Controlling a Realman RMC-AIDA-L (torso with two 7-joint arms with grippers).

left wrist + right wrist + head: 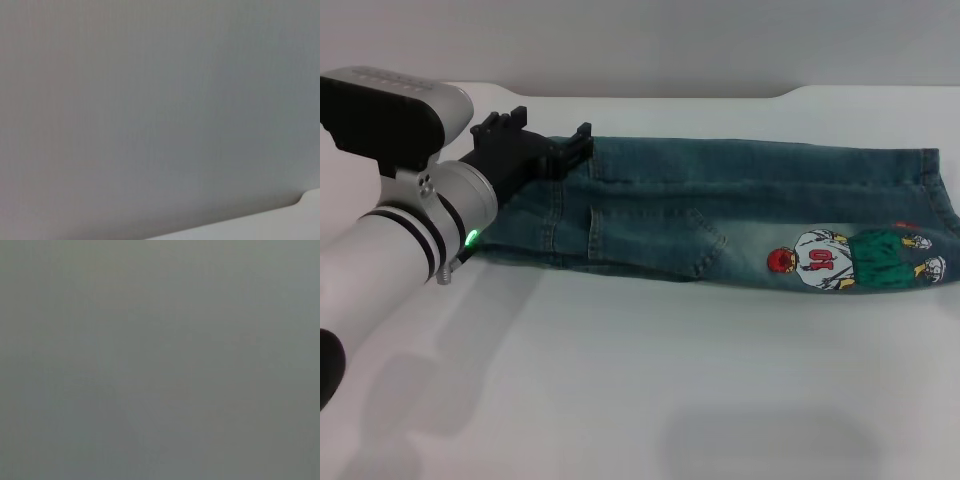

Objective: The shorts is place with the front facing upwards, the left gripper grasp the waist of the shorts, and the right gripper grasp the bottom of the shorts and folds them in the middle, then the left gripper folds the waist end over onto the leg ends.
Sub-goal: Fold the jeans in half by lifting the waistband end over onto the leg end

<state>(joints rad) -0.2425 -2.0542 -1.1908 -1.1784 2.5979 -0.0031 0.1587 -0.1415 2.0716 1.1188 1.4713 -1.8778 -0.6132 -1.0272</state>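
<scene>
The shorts have a loose crease running along them. The waist end will therefore hang limp when I lift it, and the leg ends will trail behind.
The shorts lie flat across the white table, folded lengthwise into a long blue-green denim band. A cartoon figure print faces up near the leg ends on the right. The waist end is on the left, with a pocket seam showing. My left gripper, a black claw on a white and silver arm with a green light, sits over the far corner of the waist end. Its two fingers stand apart, and the cloth under them lies flat. The right gripper is out of view.
The white table stretches bare in front of the shorts. Its far edge meets a grey wall just behind the garment. The left wrist view shows only that wall and a strip of table edge; the right wrist view shows plain grey.
</scene>
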